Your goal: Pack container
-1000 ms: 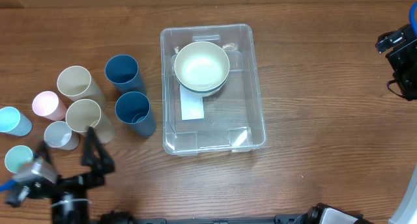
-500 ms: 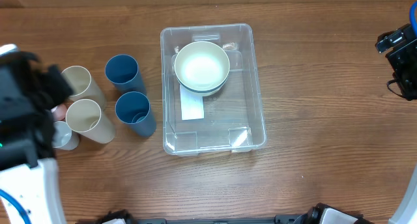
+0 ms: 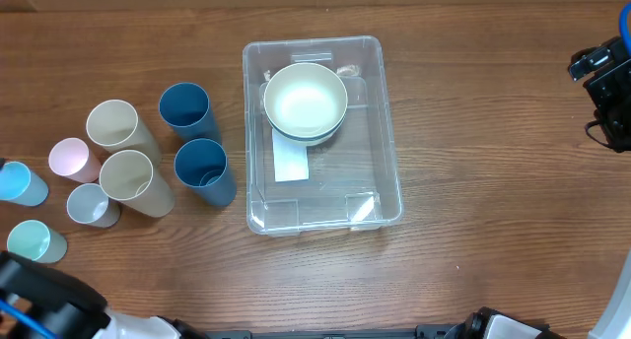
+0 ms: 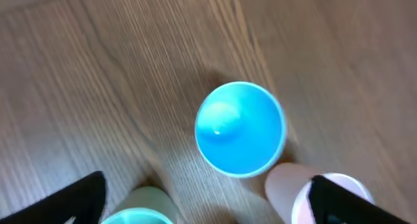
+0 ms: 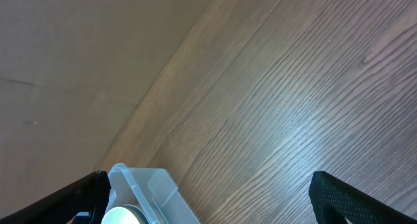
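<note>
The light blue cup (image 3: 22,184) stands on the other side of the container from the robot's right gripper, so the left gripper should pick it up and put it next to the stacked pale bowls.
The clear rectangular container (image 3: 330,196) stands mid-table with a white label (image 3: 291,165) on its bottom. Stacked pale bowls (image 3: 306,102) sit in its far end. Cups stand to its left: two dark blue (image 3: 184,107), two beige (image 3: 128,176), pink (image 3: 69,159), grey (image 3: 89,204), light blue (image 3: 15,182) and teal (image 3: 30,240). My left gripper (image 4: 208,208) is open and empty above the light blue cup (image 4: 240,128), with the teal cup (image 4: 137,214) and pink cup (image 4: 287,185) at its fingers. My right gripper (image 5: 221,198) is open and empty, far right of the container (image 5: 146,185).
The left arm's body (image 3: 49,300) shows at the table's front left corner. The right arm (image 3: 603,83) hangs at the right edge. A brown wall runs along the table's far edge (image 5: 98,68).
The left arm swung over the cup group and now shows low at the front left corner. The cups, the container and the right arm have not moved.
</note>
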Controlling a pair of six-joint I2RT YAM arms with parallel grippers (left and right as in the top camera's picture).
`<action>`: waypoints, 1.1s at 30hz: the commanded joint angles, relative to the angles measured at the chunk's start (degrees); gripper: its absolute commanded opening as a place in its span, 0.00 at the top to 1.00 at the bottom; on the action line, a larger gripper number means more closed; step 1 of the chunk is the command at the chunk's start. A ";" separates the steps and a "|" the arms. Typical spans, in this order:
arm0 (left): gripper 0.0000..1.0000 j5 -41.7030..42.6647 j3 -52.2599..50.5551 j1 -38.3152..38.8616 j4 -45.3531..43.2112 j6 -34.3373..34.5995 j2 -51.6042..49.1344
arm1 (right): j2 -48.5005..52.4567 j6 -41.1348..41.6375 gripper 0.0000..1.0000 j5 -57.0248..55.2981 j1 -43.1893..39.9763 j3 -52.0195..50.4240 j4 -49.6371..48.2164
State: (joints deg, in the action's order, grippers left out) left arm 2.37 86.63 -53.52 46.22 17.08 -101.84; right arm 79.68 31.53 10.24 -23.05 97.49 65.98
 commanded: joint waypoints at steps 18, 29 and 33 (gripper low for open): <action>0.86 -2.32 1.38 -0.46 -11.26 -6.45 -14.34 | -0.15 0.22 0.00 -0.04 0.09 0.35 -0.22; 0.96 6.47 3.08 -0.42 -7.54 -6.36 -10.08 | -0.15 0.24 0.00 -0.04 0.09 0.35 -0.22; 0.96 7.91 3.23 0.72 -7.52 -2.51 1.57 | -0.15 0.22 0.00 -0.04 0.09 0.35 -0.22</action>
State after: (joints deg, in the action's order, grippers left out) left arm 8.64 87.55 -53.67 39.11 12.05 -111.26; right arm 79.68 31.53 10.26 -23.05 97.49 66.02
